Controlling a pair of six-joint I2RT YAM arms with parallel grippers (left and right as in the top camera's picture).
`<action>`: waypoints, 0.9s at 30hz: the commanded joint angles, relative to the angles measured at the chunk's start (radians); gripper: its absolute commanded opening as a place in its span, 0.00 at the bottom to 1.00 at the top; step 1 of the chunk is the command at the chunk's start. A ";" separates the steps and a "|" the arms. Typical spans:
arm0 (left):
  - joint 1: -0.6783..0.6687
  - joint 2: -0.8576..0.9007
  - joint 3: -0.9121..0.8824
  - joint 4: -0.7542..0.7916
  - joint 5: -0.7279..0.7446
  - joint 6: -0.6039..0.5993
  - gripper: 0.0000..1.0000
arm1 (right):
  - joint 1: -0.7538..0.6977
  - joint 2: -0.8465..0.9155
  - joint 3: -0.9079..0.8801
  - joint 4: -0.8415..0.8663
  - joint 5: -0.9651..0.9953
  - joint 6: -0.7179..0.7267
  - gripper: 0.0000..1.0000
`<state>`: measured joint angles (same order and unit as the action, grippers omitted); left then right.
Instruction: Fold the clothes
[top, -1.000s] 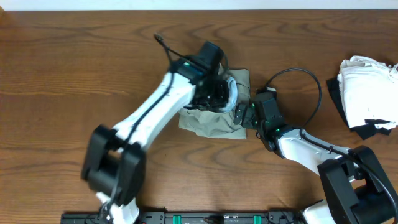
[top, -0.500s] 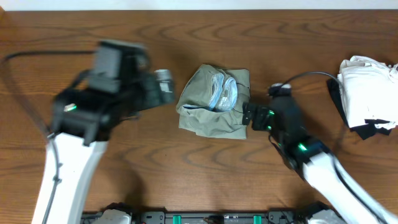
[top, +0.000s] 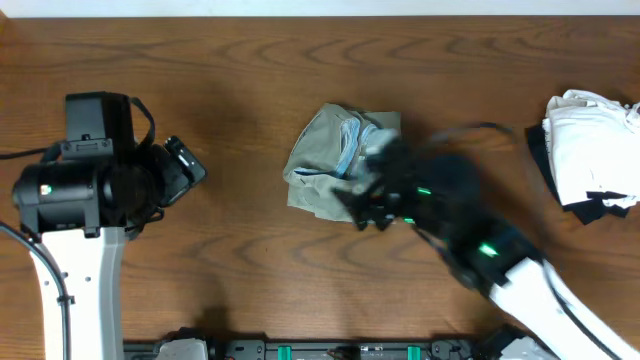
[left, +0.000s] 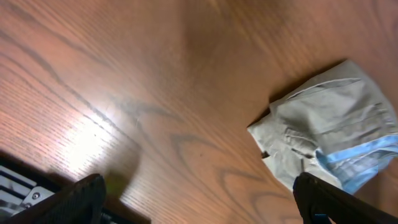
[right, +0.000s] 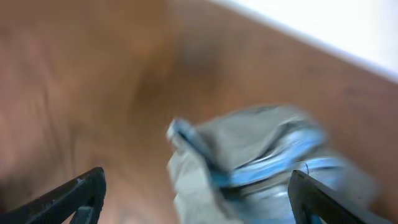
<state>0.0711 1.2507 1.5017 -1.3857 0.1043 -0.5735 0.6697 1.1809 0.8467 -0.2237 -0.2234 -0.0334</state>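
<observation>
The whole bundle (left: 336, 115) will drag along and turn when my right gripper pulls it, because the grey-green folds (left: 301, 143) are bunched on top of each other.
The clothes (top: 325, 170) lie as a bunched grey-green khaki bundle with pale blue-white lining showing, in the middle of the table. My left gripper (top: 190, 170) stands well to the left of them, open over bare wood; its wrist view shows the clothes (left: 329, 130) at the right, with nothing between the fingers of the left gripper (left: 202, 208). My right gripper (top: 365, 190), blurred by motion, hangs over the bundle's lower right part. In its wrist view the clothes (right: 261, 155) fill the space ahead of the wide-open right gripper (right: 199, 202).
A pile of white cloth (top: 590, 150) on a dark piece lies at the table's right edge. A black rail (top: 330, 350) runs along the front edge. The left arm's body (top: 80, 190) stands over the left side of the table.
My left gripper opened, let go of the clothes and swung far to the left. The right arm moved from the bundle's right edge to over its lower right part.
</observation>
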 joint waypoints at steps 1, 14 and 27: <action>0.005 0.004 -0.031 -0.005 -0.012 -0.008 0.98 | 0.068 0.132 0.085 -0.029 -0.035 -0.134 0.92; 0.005 0.005 -0.086 0.003 -0.012 -0.008 0.98 | 0.129 0.447 0.289 -0.148 0.179 -0.136 0.82; 0.005 0.005 -0.086 0.003 -0.012 -0.008 0.98 | 0.100 0.475 0.288 -0.166 0.330 0.003 0.43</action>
<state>0.0711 1.2514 1.4212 -1.3804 0.1043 -0.5762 0.7856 1.6501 1.1183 -0.3862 0.0223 -0.1268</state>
